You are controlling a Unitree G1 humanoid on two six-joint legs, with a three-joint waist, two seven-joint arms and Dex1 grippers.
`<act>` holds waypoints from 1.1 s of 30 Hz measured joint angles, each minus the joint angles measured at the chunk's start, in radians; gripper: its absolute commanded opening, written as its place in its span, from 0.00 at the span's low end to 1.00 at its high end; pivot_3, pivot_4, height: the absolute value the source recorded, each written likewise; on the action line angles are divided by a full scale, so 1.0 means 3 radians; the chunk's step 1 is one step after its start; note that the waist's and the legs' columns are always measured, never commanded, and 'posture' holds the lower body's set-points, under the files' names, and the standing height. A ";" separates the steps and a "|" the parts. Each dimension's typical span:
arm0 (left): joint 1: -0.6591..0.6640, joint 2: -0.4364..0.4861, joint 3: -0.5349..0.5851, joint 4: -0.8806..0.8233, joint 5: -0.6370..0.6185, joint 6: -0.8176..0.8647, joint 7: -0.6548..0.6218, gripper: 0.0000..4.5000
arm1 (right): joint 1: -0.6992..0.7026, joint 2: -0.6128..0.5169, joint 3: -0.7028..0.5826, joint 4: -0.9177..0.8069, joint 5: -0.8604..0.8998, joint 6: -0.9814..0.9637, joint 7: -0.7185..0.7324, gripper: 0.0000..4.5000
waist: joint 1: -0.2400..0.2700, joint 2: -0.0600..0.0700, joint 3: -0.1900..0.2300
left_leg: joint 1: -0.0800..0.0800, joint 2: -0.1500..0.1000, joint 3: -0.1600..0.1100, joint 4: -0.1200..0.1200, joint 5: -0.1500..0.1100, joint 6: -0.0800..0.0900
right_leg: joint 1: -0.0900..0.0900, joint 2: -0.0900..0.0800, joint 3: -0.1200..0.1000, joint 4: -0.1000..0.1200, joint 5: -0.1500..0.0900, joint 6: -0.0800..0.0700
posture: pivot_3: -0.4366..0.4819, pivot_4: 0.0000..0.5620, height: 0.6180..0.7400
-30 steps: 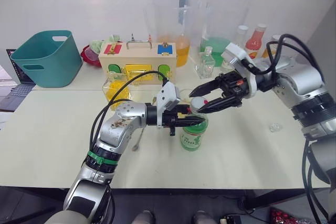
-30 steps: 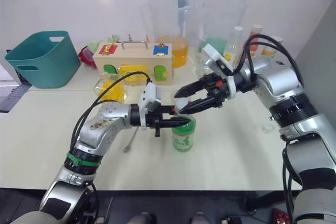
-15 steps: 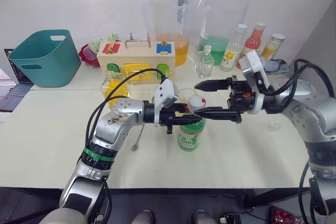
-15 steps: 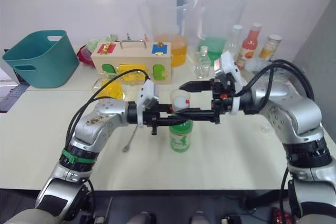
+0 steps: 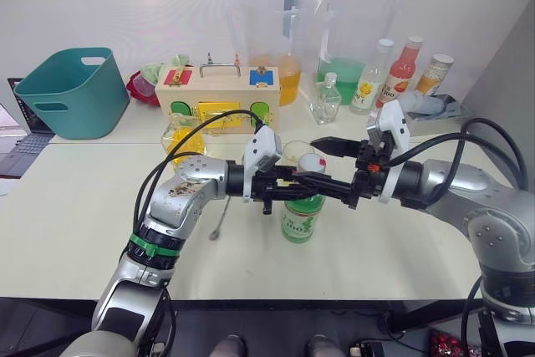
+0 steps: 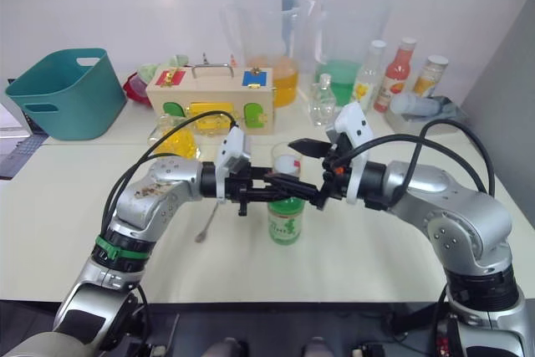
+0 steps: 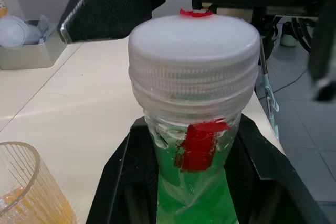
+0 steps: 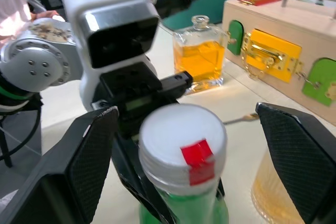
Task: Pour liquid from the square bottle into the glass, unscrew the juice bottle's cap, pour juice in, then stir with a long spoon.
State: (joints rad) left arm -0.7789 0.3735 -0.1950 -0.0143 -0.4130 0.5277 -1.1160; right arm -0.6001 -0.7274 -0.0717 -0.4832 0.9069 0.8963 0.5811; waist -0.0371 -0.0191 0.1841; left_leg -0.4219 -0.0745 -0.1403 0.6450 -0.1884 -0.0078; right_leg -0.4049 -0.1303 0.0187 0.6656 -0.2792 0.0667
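My gripper will unscrew the cap (image 5: 312, 162), which will twist free and take the red tape (image 8: 199, 163) along, because that tape stops on the white cap's side.
The juice bottle (image 5: 301, 216), green with a white cap (image 5: 312, 162), stands upright mid-table. My left gripper (image 5: 294, 195) is shut on its neck, black fingers (image 7: 121, 182) pressed to both sides. My right gripper (image 5: 324, 165) is open, one finger above and one below the cap, not touching it; in the right wrist view its fingers (image 8: 89, 166) flank the cap (image 8: 181, 135) widely. Behind the bottle stands the ribbed glass (image 8: 273, 192) with orange liquid. The square bottle (image 5: 182, 135) with yellow liquid sits to the left. The long spoon (image 5: 219, 221) lies beside my left forearm.
A wooden latch box (image 5: 217, 94) stands behind the square bottle, a teal basket (image 5: 71, 89) at far left. Two large pitchers (image 5: 276, 39) and several sauce bottles (image 5: 405, 64) line the back. A small clear bottle (image 5: 326, 99) stands behind the glass.
My right wrist has turned and dropped level with the cap, and its fingers have spread wide around it. The left gripper has kept its hold on the bottle's neck.
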 measured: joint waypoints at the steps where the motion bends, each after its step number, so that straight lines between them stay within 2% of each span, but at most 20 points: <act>1: 0.0000 0.0000 0.0000 0.0007 0.0000 -0.0008 -0.0005 0.28 | 0.0013 0.0000 -0.0005 0.0000 -0.0002 0.0014 -0.0026 0.87 | 0.0000 0.0000 0.0000 | 0.0000 0.0000 0.0000 0.0000 0.0000 0.0000 | 0.0000 0.0000 0.0000 0.0000 0.0000 0.0000 | 0.48 0.27 1.00; 8: 0.0000 -0.0012 0.0005 0.0038 -0.0001 -0.0032 0.0004 0.28 | 0.0065 0.0022 -0.0010 -0.0060 0.0066 0.0037 -0.0039 0.38 | -0.0002 0.0000 0.0000 | 0.0001 0.0000 0.0000 0.0000 0.0000 0.0000 | 0.0002 0.0000 0.0000 0.0000 0.0000 0.0000 | 0.48 0.27 1.00; 12: 0.0001 -0.0018 -0.0008 0.0048 0.0006 -0.0074 0.0004 0.28 | 0.0069 0.0008 -0.0013 -0.0013 0.0044 0.0004 0.0093 0.38 | -0.0002 0.0000 0.0000 | 0.0002 0.0000 0.0000 0.0000 0.0000 0.0000 | 0.0003 0.0000 0.0000 0.0000 0.0000 0.0000 | 0.48 0.27 1.00; 17: 0.0004 -0.0016 -0.0037 0.0041 0.0017 -0.0098 -0.0003 0.28 | -0.0065 -0.0170 0.0181 0.0303 -0.0262 -0.0341 0.0781 0.38 | -0.0004 0.0000 0.0000 | 0.0008 0.0000 0.0002 0.0001 0.0000 0.0000 | 0.0009 0.0000 0.0000 -0.0001 0.0000 0.0000 | 0.48 0.27 1.00; 21: 0.0021 -0.0006 -0.0044 0.0006 0.0020 -0.0099 0.0000 0.28 | -0.0426 -0.0269 0.0484 0.0865 -0.0582 -0.0735 0.1618 0.38 | -0.0010 0.0000 0.0000 | 0.0013 0.0001 0.0008 0.0001 0.0000 0.0000 | 0.0013 0.0000 0.0000 -0.0004 0.0000 0.0001 | 0.48 0.27 1.00; 25: 0.0042 0.0015 -0.0044 -0.0056 0.0040 -0.0093 0.0006 0.28 | -0.0888 -0.0109 0.0759 0.1721 -0.0921 -0.1258 0.2633 0.38 | -0.0018 0.0000 0.0000 | 0.0018 0.0003 0.0010 -0.0001 0.0000 0.0000 | 0.0015 0.0000 0.0000 -0.0004 0.0000 0.0001 | 0.48 0.27 1.00; 29: 0.0066 0.0039 -0.0029 -0.0108 0.0042 -0.0071 0.0030 0.28 | -0.1272 0.0045 0.0966 0.2364 -0.1089 -0.1602 0.3190 0.38 | -0.0023 0.0000 0.0000 | 0.0018 0.0003 0.0010 0.0000 0.0000 0.0000 | 0.0014 0.0000 0.0001 -0.0003 0.0000 0.0001 | 0.48 0.27 1.00; 33: 0.0092 0.0081 0.0040 -0.0124 0.0047 -0.0018 0.0108 0.28 | -0.1663 0.0078 0.1339 0.2855 -0.1079 -0.1773 0.3305 0.38 | -0.0035 0.0000 0.0000 | 0.0020 0.0008 0.0012 -0.0003 0.0001 -0.0002 | 0.0009 0.0002 0.0001 -0.0001 0.0002 -0.0002 | 0.48 0.27 1.00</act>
State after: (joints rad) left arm -0.7513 0.3979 -0.1831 -0.0516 -0.3991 0.5224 -1.0836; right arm -1.0989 -0.7040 0.3299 0.3734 0.5830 0.3644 1.5726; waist -0.0477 -0.0192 0.1841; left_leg -0.4160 -0.0721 -0.1367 0.6441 -0.1882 -0.0083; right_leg -0.4022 -0.1298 0.0189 0.6654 -0.2788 0.0660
